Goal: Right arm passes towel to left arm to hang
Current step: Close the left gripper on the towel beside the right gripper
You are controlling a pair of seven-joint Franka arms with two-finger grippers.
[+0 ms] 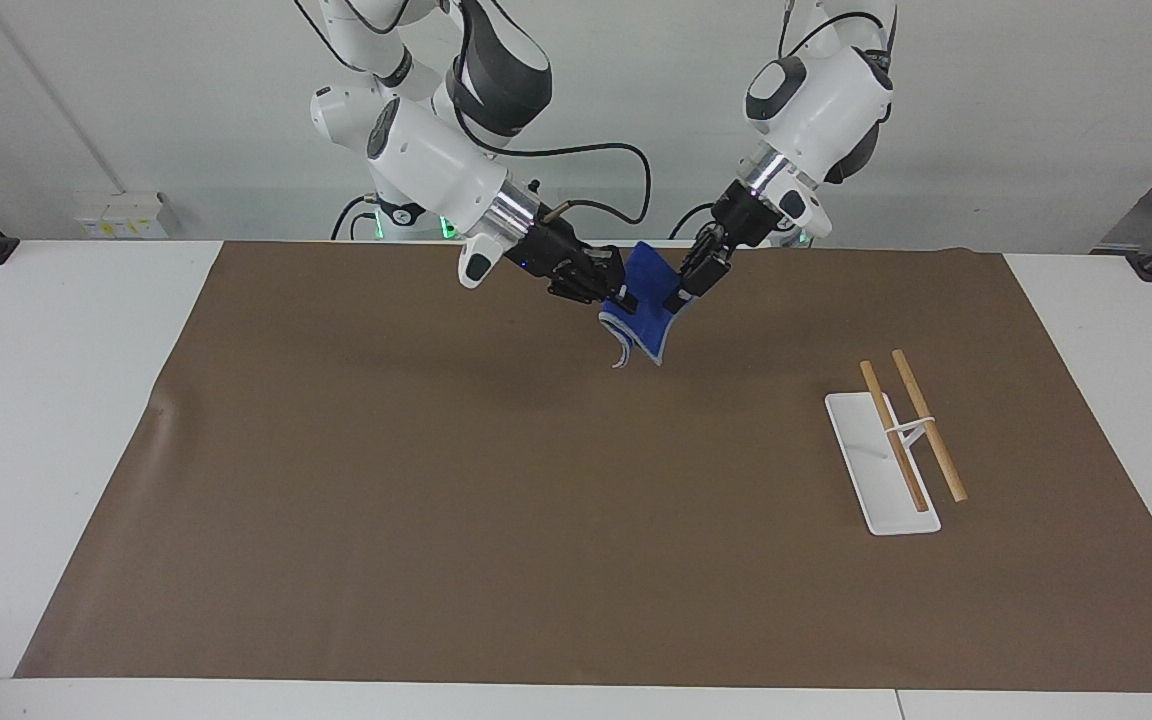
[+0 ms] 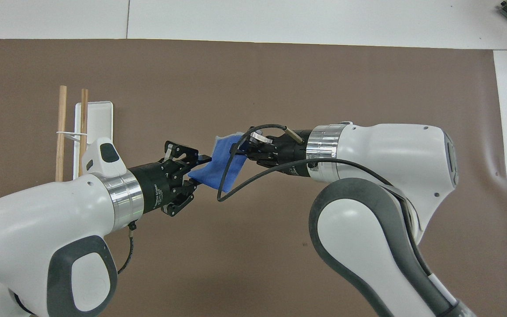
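Note:
My right gripper is closed on the towel (image 2: 233, 147), and my left gripper is still open around the opposite edge. Next, my left gripper needs to close, then my right gripper will open and move back before my left gripper takes the towel to the wooden rods (image 2: 83, 117).
The blue towel (image 1: 648, 300) (image 2: 222, 165) hangs in the air over the brown mat, close to the robots' end of the table. My right gripper (image 1: 618, 297) (image 2: 244, 152) is shut on the towel's edge toward the right arm's end. My left gripper (image 1: 681, 297) (image 2: 197, 171) has come in from the other end, and its fingers are still open around the towel's free edge, whose lower corner is between them. Both grippers are at about the same height.
A white rack base (image 1: 861, 455) (image 2: 99, 119) with two wooden rods (image 1: 926, 425) (image 2: 61, 127) stands on the mat toward the left arm's end, farther from the robots than the towel. The brown mat (image 1: 436, 480) covers most of the table.

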